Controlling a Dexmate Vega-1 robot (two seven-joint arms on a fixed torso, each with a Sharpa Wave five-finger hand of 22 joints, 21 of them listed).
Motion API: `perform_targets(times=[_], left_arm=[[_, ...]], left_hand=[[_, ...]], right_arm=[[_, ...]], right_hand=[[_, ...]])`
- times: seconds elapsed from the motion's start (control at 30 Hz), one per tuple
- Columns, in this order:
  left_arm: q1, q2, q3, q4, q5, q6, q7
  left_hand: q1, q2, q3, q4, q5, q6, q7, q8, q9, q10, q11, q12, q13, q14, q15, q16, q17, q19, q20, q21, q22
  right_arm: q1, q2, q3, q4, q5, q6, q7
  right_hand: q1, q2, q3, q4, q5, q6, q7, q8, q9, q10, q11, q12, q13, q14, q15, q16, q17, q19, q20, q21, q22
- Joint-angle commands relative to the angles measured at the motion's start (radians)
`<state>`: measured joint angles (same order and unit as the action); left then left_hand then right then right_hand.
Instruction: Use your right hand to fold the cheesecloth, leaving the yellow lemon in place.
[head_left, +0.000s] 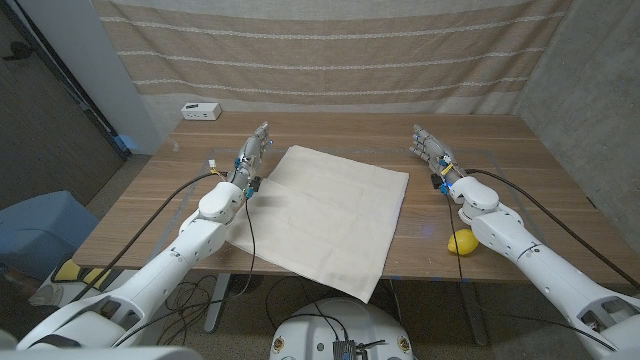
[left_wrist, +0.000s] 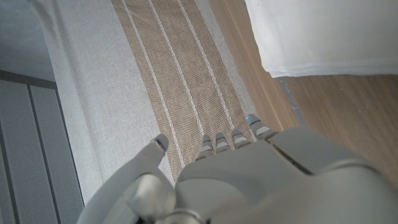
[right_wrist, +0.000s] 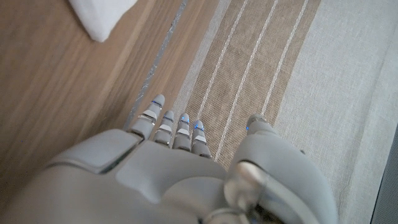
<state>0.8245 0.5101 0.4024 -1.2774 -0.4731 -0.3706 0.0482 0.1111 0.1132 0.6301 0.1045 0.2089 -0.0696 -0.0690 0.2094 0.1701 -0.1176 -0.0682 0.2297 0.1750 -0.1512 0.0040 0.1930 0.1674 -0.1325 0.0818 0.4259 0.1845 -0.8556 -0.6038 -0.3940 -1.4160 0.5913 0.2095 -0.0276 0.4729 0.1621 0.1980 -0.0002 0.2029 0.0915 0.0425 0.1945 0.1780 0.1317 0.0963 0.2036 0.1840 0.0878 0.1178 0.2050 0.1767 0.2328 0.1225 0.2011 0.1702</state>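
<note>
The cheesecloth's (head_left: 325, 215) near corner (head_left: 367, 294) will be drawn up onto the table when I carry its far right corner over to the left, because that near corner hangs free over the table's front edge.
A cream cheesecloth (head_left: 330, 212) lies spread out in the middle of the wooden table (head_left: 520, 190), one corner hanging over the front edge. Its edge (left_wrist: 329, 37) shows in the left wrist view and a corner (right_wrist: 99, 17) in the right wrist view. A yellow lemon (head_left: 461, 242) sits near the table's front right edge, beside my right forearm. My right hand (head_left: 429, 146) is off the cloth's far right corner, fingers apart and extended, holding nothing. My left hand (head_left: 255, 148) stands at the cloth's far left side, fingers straight, empty.
A small white box (head_left: 201, 111) sits at the table's far left corner. A striped curtain (head_left: 330, 50) hangs behind the table. Grey tape lines (head_left: 452, 226) show on the wood. A blue object (head_left: 40, 225) stands on the floor at left.
</note>
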Motion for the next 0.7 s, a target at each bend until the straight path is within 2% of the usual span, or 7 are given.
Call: perform_targets(times=[0.03, 0.13, 0.33, 0.53, 0.7], left_arm=[[-0.004, 0.056, 0.059, -0.018, 0.183, -0.046, 0.072], [0.003, 0.056, 0.06, -0.019, 0.188, -0.05, 0.077], [0.013, 0.078, 0.072, -0.034, 0.225, -0.036, 0.079], [0.017, 0.1, 0.075, -0.042, 0.24, -0.023, 0.069], [0.012, 0.116, 0.085, -0.043, 0.255, -0.015, 0.051]], left_hand=[[0.029, 0.042, 0.008, -0.018, -0.008, 0.049, 0.007, 0.009, 0.005, 0.038, 0.015, 0.009, 0.005, 0.023, 0.0, 0.002, 0.0, 0.019, 0.001, 0.006, 0.006], [0.039, 0.056, 0.018, -0.021, -0.009, 0.061, 0.011, 0.007, 0.006, 0.054, 0.026, 0.01, 0.005, 0.039, 0.004, 0.002, 0.0, 0.033, 0.016, 0.01, 0.007], [0.051, 0.064, 0.029, -0.024, -0.01, 0.086, 0.014, 0.009, 0.007, 0.066, 0.031, 0.008, 0.006, 0.052, 0.012, 0.001, 0.0, 0.042, 0.023, 0.012, 0.007], [0.066, 0.07, 0.042, -0.03, -0.013, 0.113, 0.018, 0.011, 0.008, 0.086, 0.034, 0.01, 0.006, 0.067, 0.013, 0.0, 0.0, 0.05, 0.029, 0.014, 0.008], [0.078, 0.07, 0.051, -0.036, -0.015, 0.141, 0.023, 0.014, 0.009, 0.103, 0.032, 0.011, 0.006, 0.077, 0.011, -0.001, -0.001, 0.054, 0.031, 0.014, 0.009]], right_arm=[[-0.032, -0.1, -0.033, -0.183, -0.158, -0.29, -0.195], [-0.038, -0.117, -0.042, -0.223, -0.187, -0.339, -0.222], [-0.046, -0.149, -0.06, -0.294, -0.234, -0.433, -0.257], [-0.046, -0.159, -0.089, -0.378, -0.306, -0.569, -0.333], [-0.045, -0.163, -0.11, -0.419, -0.347, -0.639, -0.355]], right_hand=[[0.019, 0.002, 0.01, -0.011, -0.005, 0.016, -0.007, 0.01, 0.003, 0.016, 0.0, 0.005, 0.003, 0.012, -0.002, 0.003, 0.003, 0.01, 0.012, 0.011, 0.004], [0.025, 0.003, 0.014, -0.015, -0.007, 0.019, -0.01, 0.009, 0.003, 0.019, -0.003, 0.005, 0.003, 0.016, -0.002, 0.003, 0.003, 0.013, 0.01, 0.011, 0.004], [0.038, 0.007, 0.026, -0.026, -0.009, 0.038, -0.015, 0.013, 0.003, 0.032, -0.005, 0.007, 0.004, 0.021, -0.003, 0.002, 0.003, 0.016, 0.004, 0.01, 0.005], [0.052, 0.017, 0.046, -0.034, -0.01, 0.065, -0.025, 0.018, 0.004, 0.047, -0.013, 0.008, 0.004, 0.041, -0.02, 0.007, 0.006, 0.041, -0.004, 0.017, 0.005], [0.06, 0.019, 0.059, -0.038, -0.01, 0.091, -0.028, 0.023, 0.005, 0.062, -0.02, 0.01, 0.005, 0.056, -0.027, 0.009, 0.007, 0.059, -0.009, 0.021, 0.005]])
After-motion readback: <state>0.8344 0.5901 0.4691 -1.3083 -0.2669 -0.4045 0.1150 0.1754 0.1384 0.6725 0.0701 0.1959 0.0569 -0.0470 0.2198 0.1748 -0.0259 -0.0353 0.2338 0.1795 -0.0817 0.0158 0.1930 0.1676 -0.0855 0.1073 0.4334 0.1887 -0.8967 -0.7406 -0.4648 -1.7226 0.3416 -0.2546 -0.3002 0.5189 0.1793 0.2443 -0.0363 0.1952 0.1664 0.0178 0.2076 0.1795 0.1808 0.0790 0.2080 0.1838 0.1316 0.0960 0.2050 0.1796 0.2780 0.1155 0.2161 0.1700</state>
